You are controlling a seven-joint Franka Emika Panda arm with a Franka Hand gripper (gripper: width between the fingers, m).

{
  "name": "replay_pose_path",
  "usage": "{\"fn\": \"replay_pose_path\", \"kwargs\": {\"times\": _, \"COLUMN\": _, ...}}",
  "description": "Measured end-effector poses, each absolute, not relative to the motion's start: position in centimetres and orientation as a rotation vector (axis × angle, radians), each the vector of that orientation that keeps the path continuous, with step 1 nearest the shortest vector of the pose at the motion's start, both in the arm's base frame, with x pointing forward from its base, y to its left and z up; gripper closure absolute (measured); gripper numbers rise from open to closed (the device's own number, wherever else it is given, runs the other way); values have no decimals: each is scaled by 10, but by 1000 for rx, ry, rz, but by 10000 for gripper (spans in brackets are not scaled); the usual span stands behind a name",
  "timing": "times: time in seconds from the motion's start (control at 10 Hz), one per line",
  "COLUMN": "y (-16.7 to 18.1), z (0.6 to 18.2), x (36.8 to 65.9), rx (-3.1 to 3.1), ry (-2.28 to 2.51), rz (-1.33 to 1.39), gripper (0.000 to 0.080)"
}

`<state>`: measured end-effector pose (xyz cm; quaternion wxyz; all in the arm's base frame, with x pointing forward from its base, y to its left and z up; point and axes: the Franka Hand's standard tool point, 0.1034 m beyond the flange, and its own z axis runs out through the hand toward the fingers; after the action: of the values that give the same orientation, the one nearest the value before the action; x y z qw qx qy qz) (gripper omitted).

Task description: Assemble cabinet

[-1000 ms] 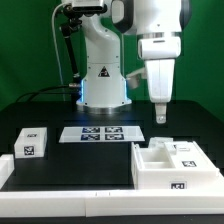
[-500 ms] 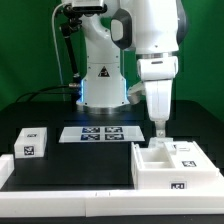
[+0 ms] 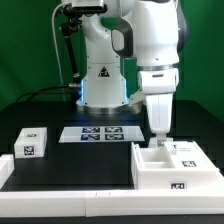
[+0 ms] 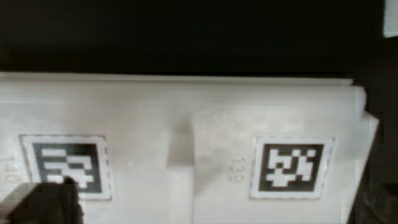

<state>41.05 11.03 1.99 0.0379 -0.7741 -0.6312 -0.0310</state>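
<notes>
My gripper should close next on the raised strip in the middle of the white cabinet surface, because the strip stands up between my open fingers and gives them something to hold.
The cabinet body, a large white box with a small tag on its front, stands at the exterior view's right. Tagged white parts lie in its top. My gripper hangs just above the body's back part, fingers pointing down. In the wrist view the white cabinet surface fills the lower two thirds of the frame, with two tags either side of a ridge. My gripper is open and empty, with one dark finger at each side edge of the frame. A small tagged white block sits at the exterior view's left.
The marker board lies on the black table between the small block and the cabinet body. The robot's base stands behind it. A white rim runs along the table's front edge.
The arm has come almost straight down, bringing the gripper close over the cabinet body. The parts on the table have not moved.
</notes>
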Motion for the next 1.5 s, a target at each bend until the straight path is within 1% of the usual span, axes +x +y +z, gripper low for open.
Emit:
{"fn": "replay_pose_path", "kwargs": {"times": 0.3, "y": 112, "z": 12, "x": 413, "rx": -2370, "ry": -1922, "rz": -88, "gripper": 2}}
{"fn": "replay_pose_path", "kwargs": {"times": 0.4, "y": 112, "z": 12, "x": 416, "rx": -2371, "ry": -1923, "rz": -92, "gripper": 126}}
{"fn": "replay_pose_path", "kwargs": {"times": 0.5, "y": 112, "z": 13, "x": 416, "rx": -2372, "ry": -1923, "rz": -93, "gripper": 126}}
{"fn": "replay_pose_path", "kwargs": {"times": 0.6, "y": 112, "z": 13, "x": 417, "rx": -2372, "ry": -1923, "rz": -94, "gripper": 263}}
{"fn": "replay_pose_path", "kwargs": {"times": 0.7, "y": 112, "z": 13, "x": 417, "rx": -2372, "ry": -1923, "rz": -94, "gripper": 418}}
{"fn": "replay_pose_path", "kwargs": {"times": 0.8, "y": 112, "z": 12, "x": 416, "rx": -2372, "ry": -1923, "rz": -94, "gripper": 418}}
{"fn": "replay_pose_path", "kwargs": {"times": 0.9, "y": 110, "z": 12, "x": 416, "rx": -2374, "ry": -1921, "rz": -92, "gripper": 601}}
{"fn": "replay_pose_path", "kwargs": {"times": 1.0, "y": 108, "z": 12, "x": 417, "rx": -2376, "ry": -1922, "rz": -96, "gripper": 732}}
{"fn": "replay_pose_path", "kwargs": {"times": 1.4, "y": 107, "z": 13, "x": 417, "rx": -2378, "ry": -1922, "rz": -98, "gripper": 732}}
{"fn": "replay_pose_path", "kwargs": {"times": 1.5, "y": 105, "z": 19, "x": 420, "rx": -2385, "ry": -1930, "rz": -104, "gripper": 732}}
